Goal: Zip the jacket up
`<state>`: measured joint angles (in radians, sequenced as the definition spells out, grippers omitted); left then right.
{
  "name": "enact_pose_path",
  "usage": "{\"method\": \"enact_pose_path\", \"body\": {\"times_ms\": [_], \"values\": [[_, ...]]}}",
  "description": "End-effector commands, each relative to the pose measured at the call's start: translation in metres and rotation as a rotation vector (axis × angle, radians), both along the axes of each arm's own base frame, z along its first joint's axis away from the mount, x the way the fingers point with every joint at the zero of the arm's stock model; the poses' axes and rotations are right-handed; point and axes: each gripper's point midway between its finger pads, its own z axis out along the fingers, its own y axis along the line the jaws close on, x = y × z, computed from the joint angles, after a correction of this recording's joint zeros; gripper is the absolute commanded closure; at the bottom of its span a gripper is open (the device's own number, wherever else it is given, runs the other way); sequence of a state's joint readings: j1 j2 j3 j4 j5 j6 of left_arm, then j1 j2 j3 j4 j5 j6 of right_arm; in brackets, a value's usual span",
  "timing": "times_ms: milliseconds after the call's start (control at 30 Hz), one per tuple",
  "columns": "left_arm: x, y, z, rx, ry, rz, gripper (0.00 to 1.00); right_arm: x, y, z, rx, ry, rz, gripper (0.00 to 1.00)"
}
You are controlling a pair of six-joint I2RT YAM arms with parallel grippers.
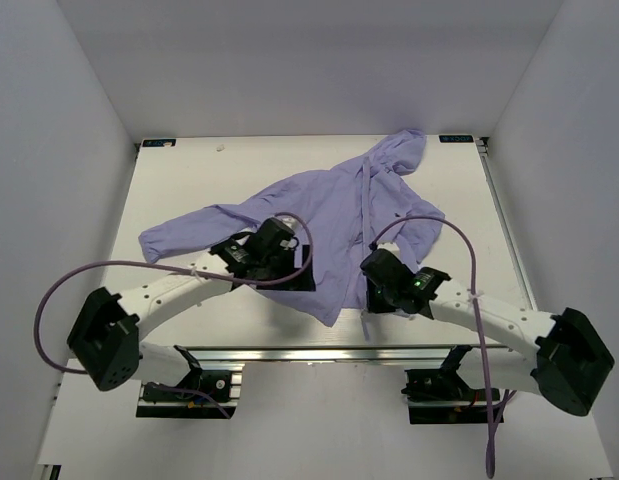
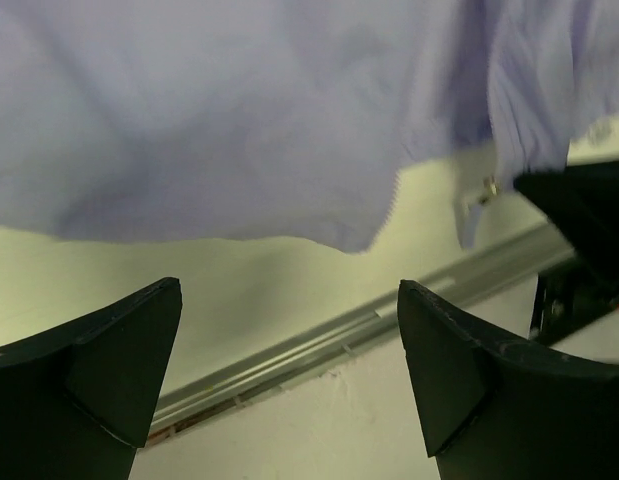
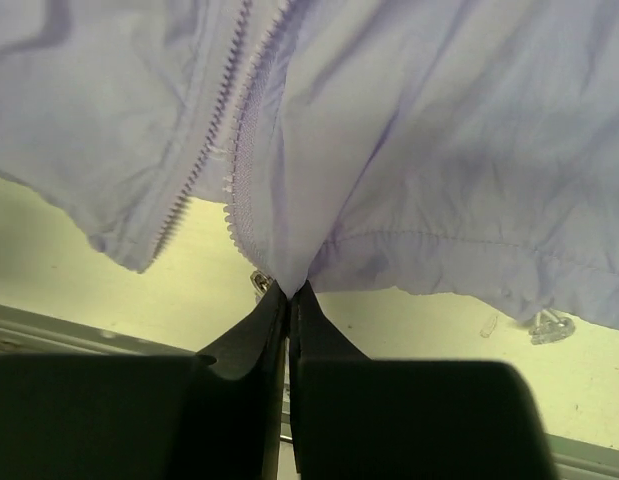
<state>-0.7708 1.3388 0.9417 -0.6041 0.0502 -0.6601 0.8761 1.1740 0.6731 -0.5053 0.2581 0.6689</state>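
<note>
My gripper will carry the jacket's loose corner (image 1: 330,320) to the zipper part, and its toothed edge should bend into a curve then, because the cloth is soft and the rest of the jacket stays lying on the table.
The lavender jacket (image 1: 329,215) lies spread on the white table, hood at the far right, one sleeve out to the left, front open. My right gripper (image 3: 289,290) is shut on the bottom hem of the jacket (image 3: 409,150) beside the zipper teeth (image 3: 234,170), with a small metal zipper part (image 3: 259,285) just left of the fingertips. In the top view the right gripper (image 1: 374,290) sits at the hem's near edge. My left gripper (image 2: 289,320) is open and empty, below the jacket's hem (image 2: 219,150). It sits at the jacket's left side (image 1: 289,262) in the top view.
The table's near edge has a metal rail (image 1: 319,352), also seen in the left wrist view (image 2: 369,320). Purple cables (image 1: 459,250) loop above both arms. White walls enclose the table on three sides.
</note>
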Motion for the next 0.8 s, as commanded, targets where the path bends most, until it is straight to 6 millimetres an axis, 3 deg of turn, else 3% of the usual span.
{"method": "enact_pose_path", "body": {"times_ms": [0, 167, 267, 467, 767], "values": [[-0.017, -0.040, 0.001, -0.020, -0.009, -0.186, 0.02, 0.007, -0.001, 0.018, 0.058, -0.040, -0.004, 1.00], [-0.025, -0.063, -0.019, 0.102, 0.014, -0.244, 0.03, -0.001, -0.012, 0.011, 0.109, 0.001, -0.017, 1.00], [-0.028, -0.065, -0.035, 0.194, 0.034, -0.252, 0.12, -0.001, -0.017, 0.011, 0.127, -0.002, -0.033, 1.00], [-0.037, -0.066, -0.057, 0.279, 0.066, -0.273, 0.19, 0.001, -0.025, 0.011, 0.133, -0.012, -0.060, 1.00], [-0.038, -0.070, -0.076, 0.331, 0.086, -0.251, 0.28, 0.001, -0.028, 0.010, 0.143, -0.009, -0.071, 1.00]]}}
